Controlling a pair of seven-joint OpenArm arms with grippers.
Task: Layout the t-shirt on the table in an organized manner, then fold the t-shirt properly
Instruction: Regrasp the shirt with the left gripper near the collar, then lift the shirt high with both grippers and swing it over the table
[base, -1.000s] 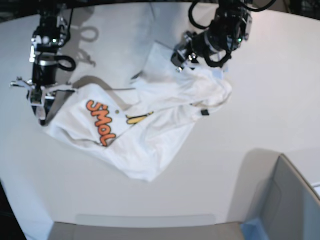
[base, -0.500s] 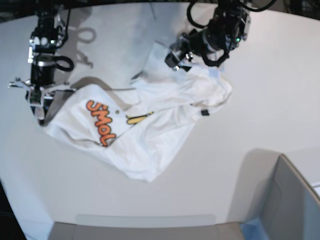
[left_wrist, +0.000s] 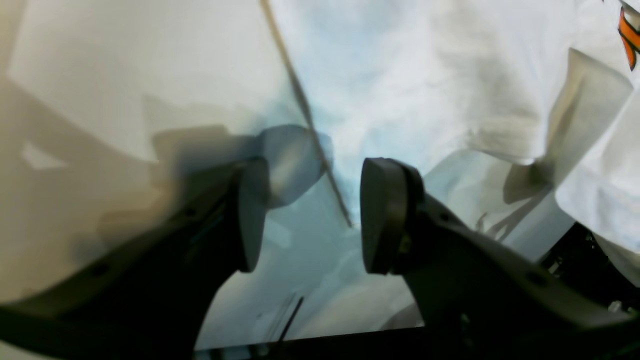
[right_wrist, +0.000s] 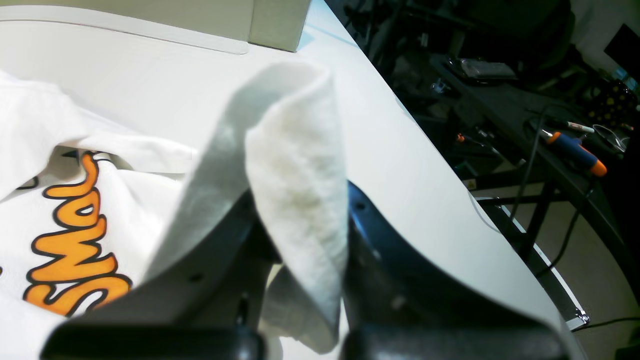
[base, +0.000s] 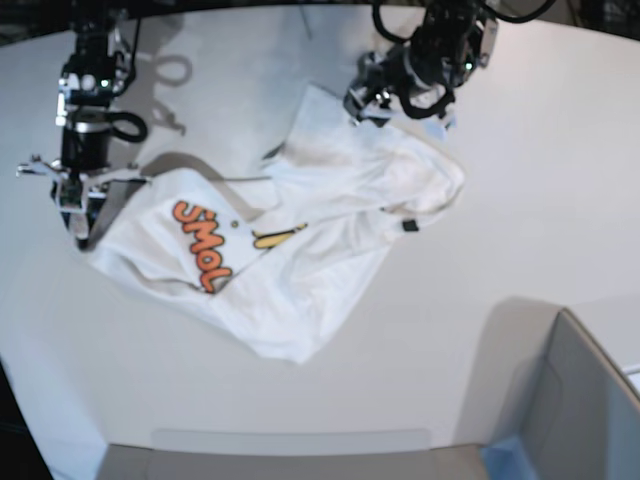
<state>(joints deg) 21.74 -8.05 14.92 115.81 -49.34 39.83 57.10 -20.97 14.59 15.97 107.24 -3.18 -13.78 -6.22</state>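
Note:
The t-shirt (base: 240, 245) will open into a wide hanging sheet when the robot lifts and spreads it, because loose folds (base: 325, 215) run between the robot's grippers.
The t-shirt (base: 300, 230) lies crumpled and partly twisted in the middle of the table (base: 520, 180), orange letters (base: 203, 245) facing up at its left. My right gripper (right_wrist: 300, 200) is shut on a fold of the shirt's white cloth (right_wrist: 295, 165); in the base view this gripper (base: 85, 232) holds the left corner up above the table. My left gripper (base: 362, 100) hovers at the shirt's far upper edge. In the left wrist view it (left_wrist: 310, 215) is open with nothing between its fingers (left_wrist: 385, 215), and shirt cloth (left_wrist: 450, 90) lies below.
A grey box (base: 585, 400) with a blue corner (base: 503, 455) stands at the near right of the table. The table's edge (right_wrist: 480, 210) runs close beside my right gripper, with dark clutter and cables beyond it. A black tag (base: 410, 226) shows on the shirt's right side.
My left gripper has opened wider, still empty above the shirt's far edge, and drawn back a little toward the far side. The right arm and the shirt's left corner have stayed put.

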